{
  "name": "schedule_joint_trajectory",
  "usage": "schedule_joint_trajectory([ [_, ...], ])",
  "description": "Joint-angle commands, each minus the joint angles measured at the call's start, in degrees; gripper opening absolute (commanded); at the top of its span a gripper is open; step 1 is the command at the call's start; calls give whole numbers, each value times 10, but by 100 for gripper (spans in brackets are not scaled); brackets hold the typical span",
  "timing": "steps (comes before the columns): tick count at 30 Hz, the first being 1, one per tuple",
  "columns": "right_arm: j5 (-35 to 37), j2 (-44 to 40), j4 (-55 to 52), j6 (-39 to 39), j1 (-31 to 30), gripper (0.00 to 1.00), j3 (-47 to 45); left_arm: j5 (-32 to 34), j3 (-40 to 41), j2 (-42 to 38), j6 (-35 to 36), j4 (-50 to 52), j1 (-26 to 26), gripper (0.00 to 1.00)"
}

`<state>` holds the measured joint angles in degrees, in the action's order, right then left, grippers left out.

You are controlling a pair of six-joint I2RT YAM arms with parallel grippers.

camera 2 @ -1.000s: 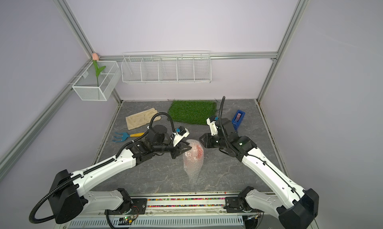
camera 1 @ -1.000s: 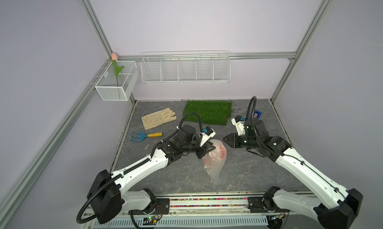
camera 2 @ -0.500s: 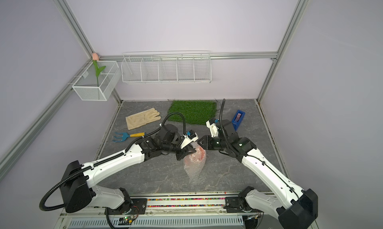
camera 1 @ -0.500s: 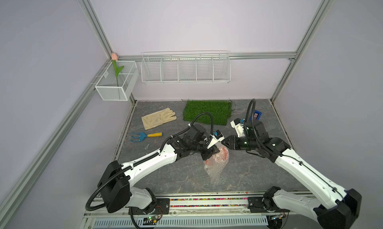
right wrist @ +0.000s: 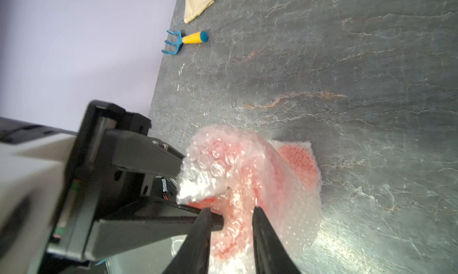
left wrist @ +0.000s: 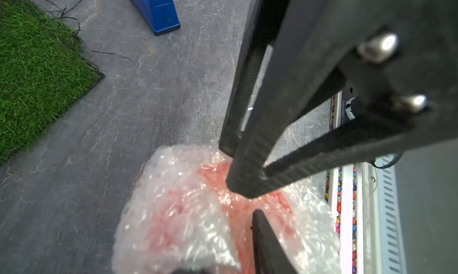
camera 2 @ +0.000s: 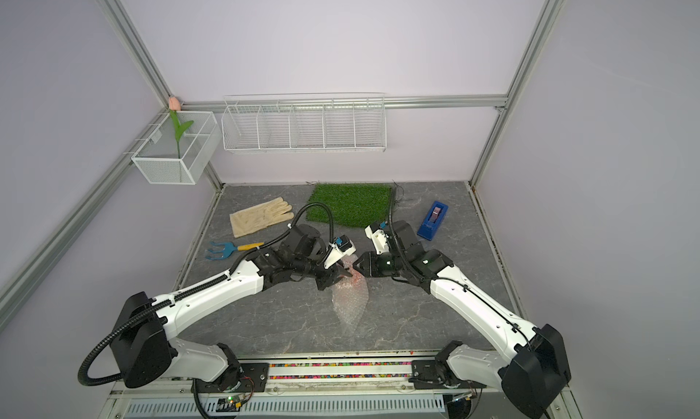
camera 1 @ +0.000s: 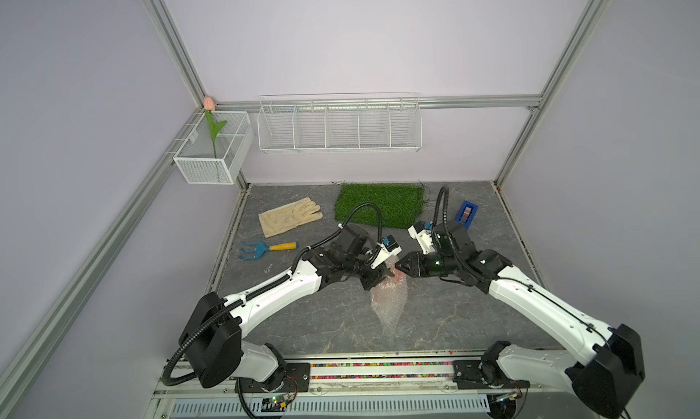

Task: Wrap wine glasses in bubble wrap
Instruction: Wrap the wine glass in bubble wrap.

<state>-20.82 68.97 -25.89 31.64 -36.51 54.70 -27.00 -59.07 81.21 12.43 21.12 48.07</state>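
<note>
The left gripper has a wad of bubble wrap bulging between its fingers next to the red hollow, so it should lift clear and press the wad in.
The wine glass lies on the grey tabletop, its red-orange showing through the bubble wrap bundled round it; the wrap's loose tail points at the front rail. Both top views show my two grippers meeting at the bundle's far end. My left gripper comes from the left, jaws closed on a wad of wrap with a bit of red plastic between them. One of its fingers lies over the wrap; the other is hidden beneath. My right gripper pinches a wrapped, narrow red part.
Behind the bundle lie a green turf mat, a cream glove, a blue hand rake with a yellow handle and a blue tape dispenser. White wire baskets hang on the back wall.
My left arm has reached further right and my right gripper has moved left, so both now sit on the bundle's far end. The bundle has stayed in place.
</note>
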Motion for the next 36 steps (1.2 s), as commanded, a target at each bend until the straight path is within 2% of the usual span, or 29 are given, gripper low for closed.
schedule_joint_trajectory([
  [1, 29, 22, -28, -33, -15, 30, -5, -30, -16, 11, -19, 66, 0, 33],
  [7, 54, 25, -33, -36, -23, 27, -3, -36, -70, 35, -24, 135, -1, 28],
  [15, 58, 29, -21, -29, -25, 23, -8, -34, -137, -26, -75, 148, -4, 37],
  [19, 61, 27, -14, -24, -27, 23, -10, 11, -158, -39, -94, 148, -12, 37],
  [23, 66, 25, -9, -21, -28, 23, -10, 63, -184, -15, -101, 150, -28, 38],
  [26, 67, 25, -7, -16, -30, 22, -10, 61, -215, 35, -88, 182, -36, 37],
  [30, 77, 21, -5, -6, -31, 22, -14, -5, -226, 80, -59, 223, -35, 36],
  [36, 99, 16, -11, 9, -30, 22, -17, -15, -172, 65, -54, 223, 3, 27],
])
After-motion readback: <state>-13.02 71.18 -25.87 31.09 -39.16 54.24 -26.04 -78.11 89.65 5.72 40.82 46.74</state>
